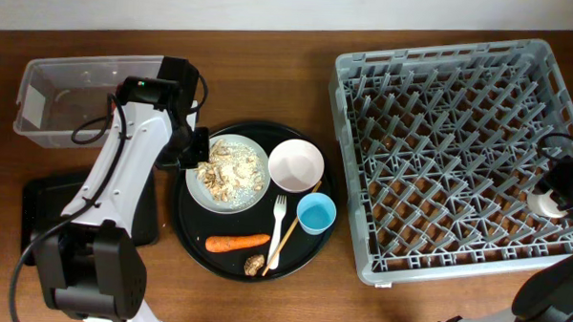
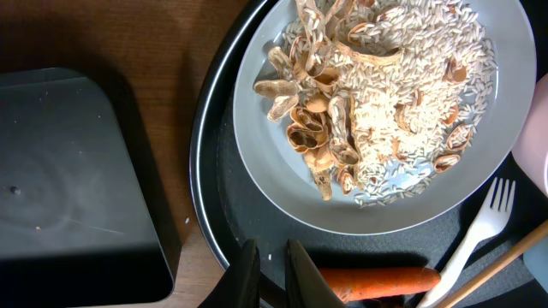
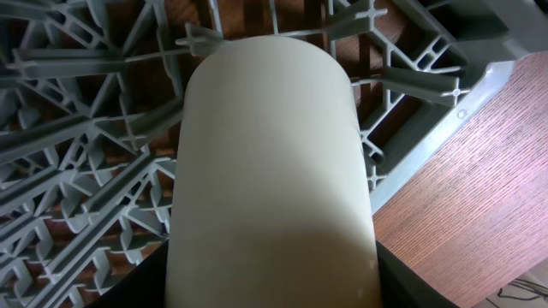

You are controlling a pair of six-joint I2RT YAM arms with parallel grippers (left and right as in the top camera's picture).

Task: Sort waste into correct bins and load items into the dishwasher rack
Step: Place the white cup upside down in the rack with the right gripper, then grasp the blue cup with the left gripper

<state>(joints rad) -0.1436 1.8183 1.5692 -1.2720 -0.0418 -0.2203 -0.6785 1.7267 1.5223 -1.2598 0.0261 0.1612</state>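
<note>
The rack's end by the white cup is too far for my left gripper to reach, so next I pass the blue cup to my right gripper.
On the round black tray lie a grey-white plate of beige rice-like scraps, a pale pink bowl, a blue cup, a white fork, wooden chopsticks, an orange carrot and a brown lump. My left gripper is shut and empty, hovering over that tray's rim between the plate and the carrot. My right gripper is shut on the white cup above the rack's near right corner.
The clear tub stands at the back left. The flat black tray lies front left, just left of the round tray. Bare wooden table shows beside the rack's corner.
</note>
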